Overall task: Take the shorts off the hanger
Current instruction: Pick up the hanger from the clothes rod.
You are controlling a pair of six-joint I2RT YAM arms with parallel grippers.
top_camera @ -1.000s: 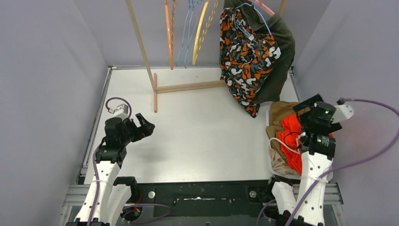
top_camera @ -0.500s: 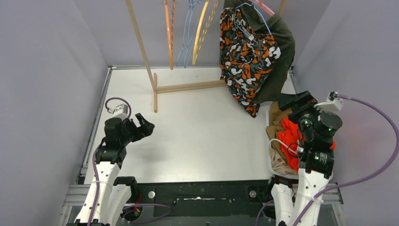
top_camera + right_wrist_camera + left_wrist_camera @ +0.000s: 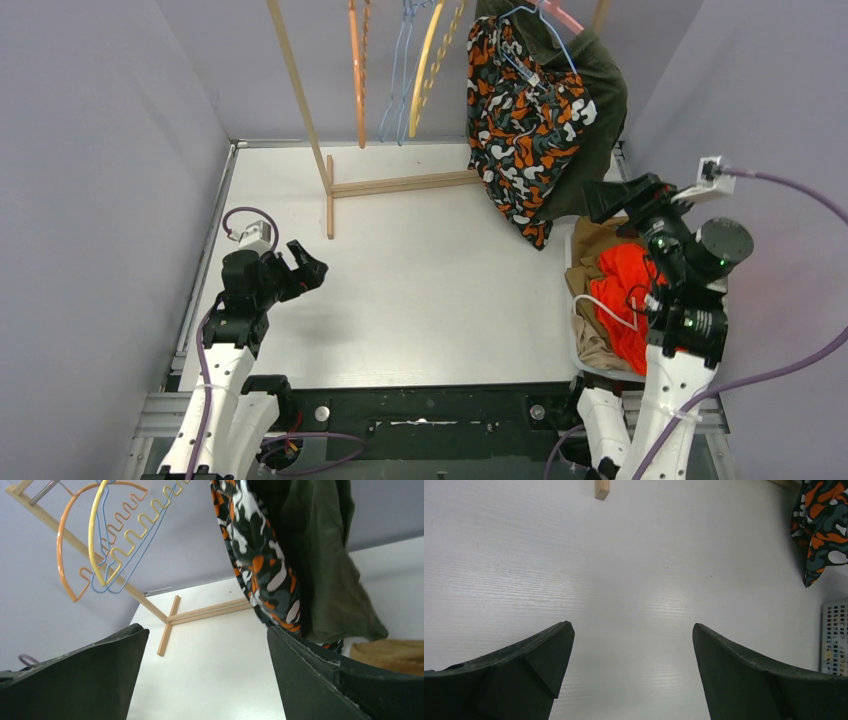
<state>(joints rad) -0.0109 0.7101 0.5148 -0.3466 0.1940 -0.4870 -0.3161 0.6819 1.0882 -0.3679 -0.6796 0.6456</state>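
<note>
My right gripper should rise next, as the camouflage shorts' side edge [image 3: 591, 112] faces its open fingers, until they straddle the camouflage shorts' waistband at the blue hanger's tip [image 3: 577, 79].
The orange-black-white camouflage shorts [image 3: 522, 125] hang on a blue hanger [image 3: 540, 45] at the back right, with the dark green shorts [image 3: 600, 110] on a pink hanger [image 3: 563, 16] behind them. Both also show in the right wrist view, camouflage [image 3: 255, 555] and green [image 3: 320, 565]. The bright orange-red shorts [image 3: 622, 300] and beige shorts [image 3: 595, 245] lie piled in a white basket [image 3: 574, 345] at the right. My right gripper [image 3: 612, 197] is open and empty, raised over the basket just below the hanging shorts. My left gripper [image 3: 308, 270] is open and empty above the table at the left.
A wooden rack with a floor bar [image 3: 400, 185] and a slanted post [image 3: 297, 95] stands at the back. Empty orange [image 3: 357, 70], blue [image 3: 395, 80] and yellow [image 3: 430, 65] hangers hang on it. Grey walls close in both sides.
My right gripper has lifted off the pile in the basket and swung up and back toward the hanging shorts. The left arm has not moved.
</note>
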